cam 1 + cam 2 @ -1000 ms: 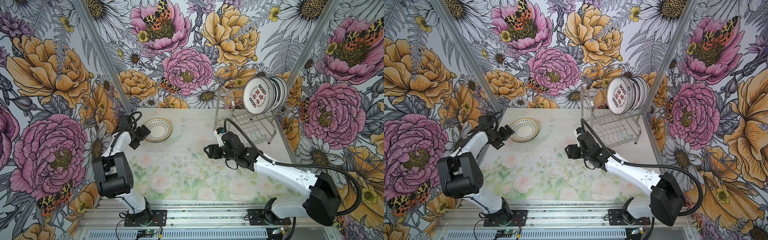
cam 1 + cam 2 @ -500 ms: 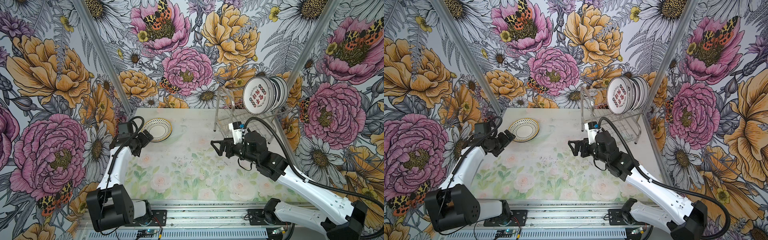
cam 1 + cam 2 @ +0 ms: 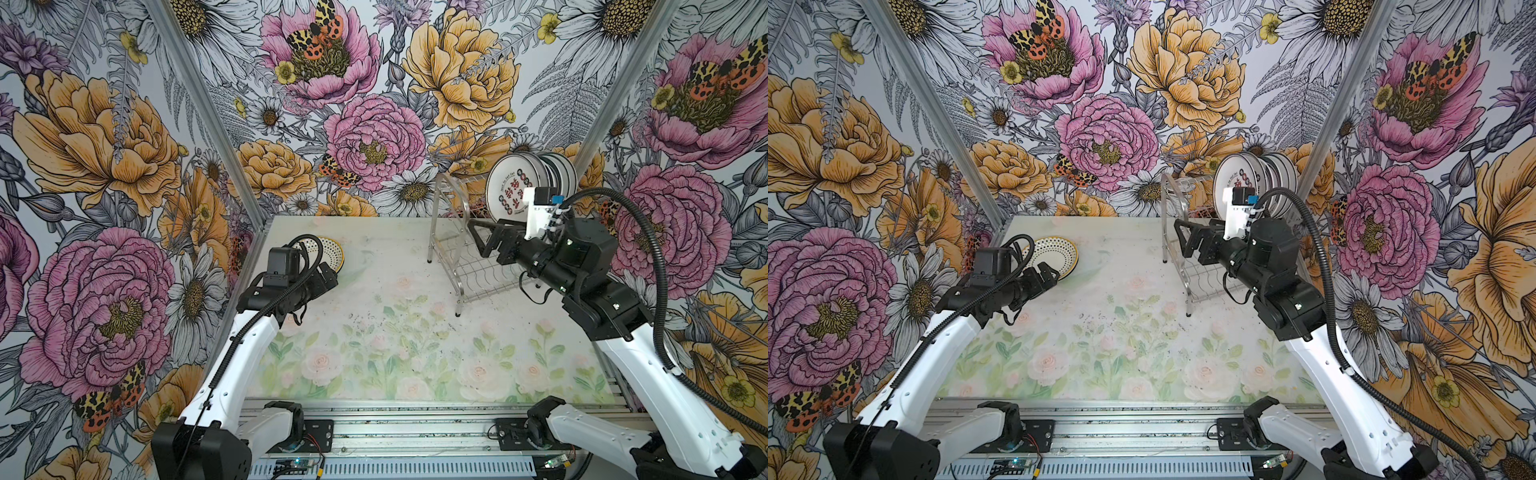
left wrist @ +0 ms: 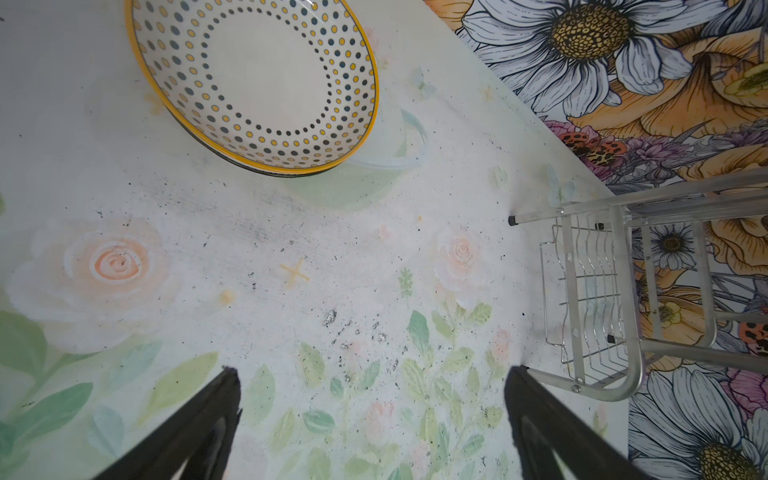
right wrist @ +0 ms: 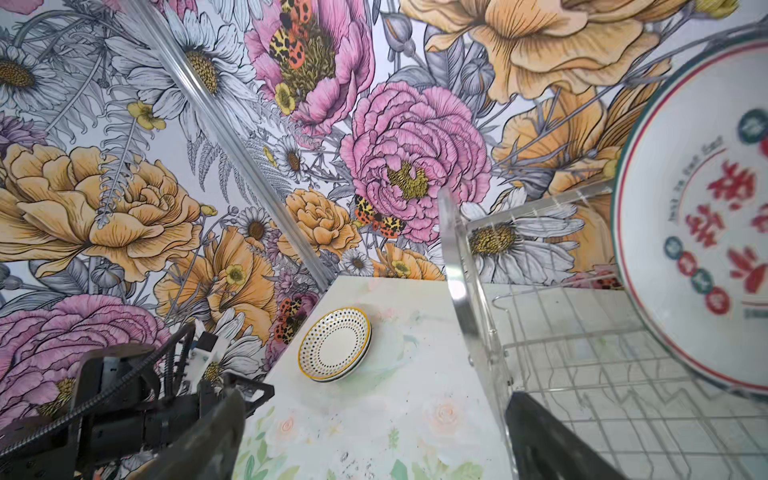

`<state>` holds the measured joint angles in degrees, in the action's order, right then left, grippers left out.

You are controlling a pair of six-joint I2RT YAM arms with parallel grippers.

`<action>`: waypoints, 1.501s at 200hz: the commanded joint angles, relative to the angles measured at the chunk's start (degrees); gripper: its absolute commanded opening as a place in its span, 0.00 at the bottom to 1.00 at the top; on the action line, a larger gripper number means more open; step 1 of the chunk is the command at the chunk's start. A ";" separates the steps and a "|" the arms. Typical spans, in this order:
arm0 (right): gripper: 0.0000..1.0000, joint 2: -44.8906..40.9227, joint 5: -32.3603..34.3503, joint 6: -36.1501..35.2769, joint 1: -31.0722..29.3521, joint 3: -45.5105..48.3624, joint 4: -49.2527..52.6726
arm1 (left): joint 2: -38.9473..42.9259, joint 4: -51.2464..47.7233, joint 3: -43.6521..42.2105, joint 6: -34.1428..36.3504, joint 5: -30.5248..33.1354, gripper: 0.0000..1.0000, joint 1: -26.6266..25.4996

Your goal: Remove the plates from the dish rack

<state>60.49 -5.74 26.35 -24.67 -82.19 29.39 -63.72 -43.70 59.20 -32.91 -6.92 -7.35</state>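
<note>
I should continue to move my right gripper to the plate's near rim (image 3: 516, 217) and close it there, because the red-character plate's face (image 3: 508, 184) is clear toward the arched end loop.
The dish rack (image 3: 465, 266) (image 3: 1196, 266) stands at the back right. Several white plates stand upright on its upper tier, and the front one (image 3: 509, 191) (image 3: 1237, 178) (image 5: 685, 232) bears red characters. A plate with a yellow dotted rim (image 3: 332, 253) (image 3: 1054, 253) (image 4: 257, 83) (image 5: 334, 345) lies on the table at the back left, on top of another, dark-rimmed plate. My left gripper (image 3: 328, 276) (image 4: 370, 374) is open and empty just in front of it. My right gripper (image 3: 478, 239) (image 5: 374, 399) is open and empty beside the rack's arched end loop (image 5: 457, 299), below the red-character plate.
The rack's lower wire shelf (image 4: 590, 291) (image 5: 602, 395) holds nothing that I can see. Flowered walls close in the table on three sides, close behind the rack and the dotted plate. The flowered table top (image 3: 395, 340) lies between the two arms.
My right gripper has risen from the middle of the table and moved right to the rack, opening wider. My left arm has swung its elbow forward; its gripper stays open by the dotted plate.
</note>
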 commanded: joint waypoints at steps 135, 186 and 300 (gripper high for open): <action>0.99 15.63 21.26 -6.82 10.71 -17.74 6.82 | -3.32 -1.38 5.83 0.90 3.21 0.99 -4.06; 0.95 16.05 15.11 -4.73 14.12 -16.93 6.78 | -4.67 -1.12 6.98 0.85 3.04 0.99 -4.91; 0.93 18.37 5.34 0.58 19.18 -17.04 6.65 | -4.53 1.17 6.07 1.09 1.01 0.99 -5.30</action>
<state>78.56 2.48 24.99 -6.44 -98.32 36.27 -68.47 -44.42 64.75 -32.84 -4.69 -12.27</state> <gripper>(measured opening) 0.930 0.987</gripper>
